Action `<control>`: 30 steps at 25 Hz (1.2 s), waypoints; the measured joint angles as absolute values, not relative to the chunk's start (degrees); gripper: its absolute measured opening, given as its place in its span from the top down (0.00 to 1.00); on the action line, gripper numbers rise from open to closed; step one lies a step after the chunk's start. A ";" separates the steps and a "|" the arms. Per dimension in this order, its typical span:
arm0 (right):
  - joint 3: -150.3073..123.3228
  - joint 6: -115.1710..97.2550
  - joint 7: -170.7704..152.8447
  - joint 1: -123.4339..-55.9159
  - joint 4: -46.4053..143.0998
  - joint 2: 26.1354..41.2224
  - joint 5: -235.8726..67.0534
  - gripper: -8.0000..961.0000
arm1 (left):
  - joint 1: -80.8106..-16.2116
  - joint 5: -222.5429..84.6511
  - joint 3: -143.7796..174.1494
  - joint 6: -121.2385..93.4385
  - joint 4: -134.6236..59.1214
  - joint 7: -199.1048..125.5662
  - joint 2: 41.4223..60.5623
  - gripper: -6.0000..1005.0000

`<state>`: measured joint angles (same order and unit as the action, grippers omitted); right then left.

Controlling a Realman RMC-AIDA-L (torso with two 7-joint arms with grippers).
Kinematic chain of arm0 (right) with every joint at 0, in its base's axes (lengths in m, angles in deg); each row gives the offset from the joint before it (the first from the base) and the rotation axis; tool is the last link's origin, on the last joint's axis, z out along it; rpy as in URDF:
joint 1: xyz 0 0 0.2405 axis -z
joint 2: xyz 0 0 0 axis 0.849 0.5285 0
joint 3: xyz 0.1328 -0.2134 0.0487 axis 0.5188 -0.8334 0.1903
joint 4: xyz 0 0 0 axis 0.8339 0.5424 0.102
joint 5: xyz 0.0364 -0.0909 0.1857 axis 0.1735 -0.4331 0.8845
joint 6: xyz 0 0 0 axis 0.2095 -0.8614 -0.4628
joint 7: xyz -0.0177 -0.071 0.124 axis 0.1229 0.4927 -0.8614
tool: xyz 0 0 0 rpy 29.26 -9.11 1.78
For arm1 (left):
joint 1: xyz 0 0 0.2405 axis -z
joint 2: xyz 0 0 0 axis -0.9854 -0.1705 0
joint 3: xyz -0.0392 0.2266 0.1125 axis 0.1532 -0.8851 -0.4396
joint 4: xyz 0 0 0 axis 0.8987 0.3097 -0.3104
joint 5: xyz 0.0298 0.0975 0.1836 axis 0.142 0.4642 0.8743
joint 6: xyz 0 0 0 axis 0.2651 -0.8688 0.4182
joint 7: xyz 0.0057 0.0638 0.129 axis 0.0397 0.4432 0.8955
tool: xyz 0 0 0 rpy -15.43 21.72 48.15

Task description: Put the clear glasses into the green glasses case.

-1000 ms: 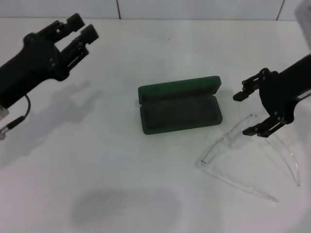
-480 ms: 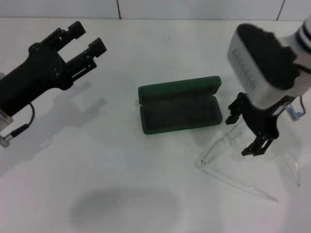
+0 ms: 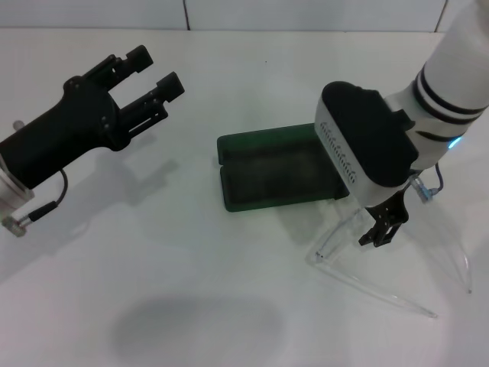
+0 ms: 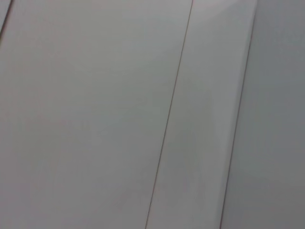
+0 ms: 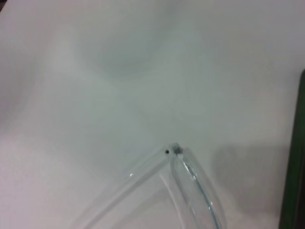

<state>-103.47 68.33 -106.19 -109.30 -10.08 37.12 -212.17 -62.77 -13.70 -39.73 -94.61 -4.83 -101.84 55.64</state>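
My right gripper should lift the bridge [image 3: 361, 218] and turn the glasses' arms [image 3: 382, 290] toward my left gripper to be folded, because the arms are spread too wide for the case.
The green glasses case [image 3: 271, 176] lies open at mid-table, its dark lining up and its lid toward the back. The right wrist housing covers its right end. A strip of the case [image 5: 298, 162] shows in the right wrist view. The clear glasses [image 3: 340, 229] lie unfolded on the table just right of the case, both thin arms spread toward the front. My right gripper [image 3: 374, 225] hangs low over the lens end nearest the case. One finger shows, swung wide; the other is hidden. The glasses' hinge corner [image 5: 175, 150] shows close below. My left gripper [image 3: 157, 67] hovers open and empty at far left.
The white table [image 3: 191, 260] carries nothing else in view. A tiled wall with dark seams [image 3: 186, 14] runs along the back edge. The left wrist view holds only pale flat surfaces with thin seams [image 4: 169, 124].
My right arm swung in and down over the glasses, and its wrist now hides the case's right end. The left gripper drifted slightly right toward the case. Case and glasses did not move.
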 joint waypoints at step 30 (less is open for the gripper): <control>-100.10 69.30 -106.08 -107.80 -9.08 36.93 -209.98 0.80 | -62.63 -15.68 -39.19 -94.69 -9.70 -95.21 55.78 0.27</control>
<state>-100.10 69.30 -106.08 -107.80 -9.08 36.93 -209.98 -62.63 -15.68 -39.19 -94.69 -9.70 -95.21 55.78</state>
